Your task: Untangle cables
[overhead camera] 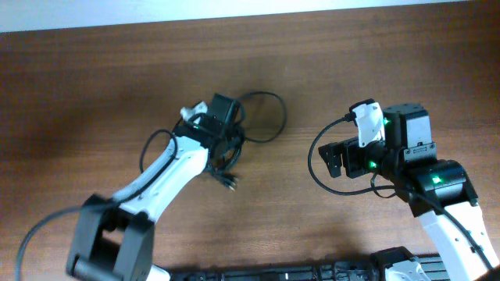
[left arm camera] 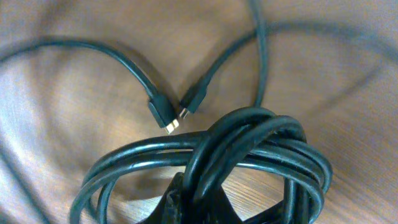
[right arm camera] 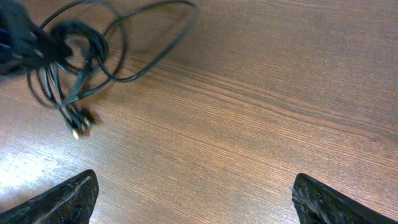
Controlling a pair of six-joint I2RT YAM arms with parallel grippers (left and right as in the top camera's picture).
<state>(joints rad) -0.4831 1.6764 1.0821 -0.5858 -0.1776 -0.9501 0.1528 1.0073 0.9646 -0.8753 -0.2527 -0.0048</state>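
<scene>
My left gripper squeezes several coiled strands of cable (left arm camera: 229,142) together, so it should keep the bundle raised while my right gripper grabs the cable loops (overhead camera: 233,159) and separates them.
The cables (overhead camera: 264,117) lie bunched at the table's middle left, one loose loop spreading to the right and plugs (overhead camera: 230,183) trailing toward the front. My left gripper (overhead camera: 226,134) is shut on the bundle. In the left wrist view the dark fingertips (left arm camera: 186,202) pinch several coiled strands of the cables (left arm camera: 249,146), and two plugs (left arm camera: 165,119) hang above the wood just beyond. My right gripper (overhead camera: 334,160) stands open to the right, apart from the cables (right arm camera: 74,43). Its fingers (right arm camera: 65,199) are spread wide over bare wood.
The wooden table (overhead camera: 94,94) ends at a pale strip (overhead camera: 234,9) along the far edge. A thicker black cord (overhead camera: 316,160) loops off the right arm's wrist. A dark rail (overhead camera: 273,273) runs along the front edge between the arm bases.
</scene>
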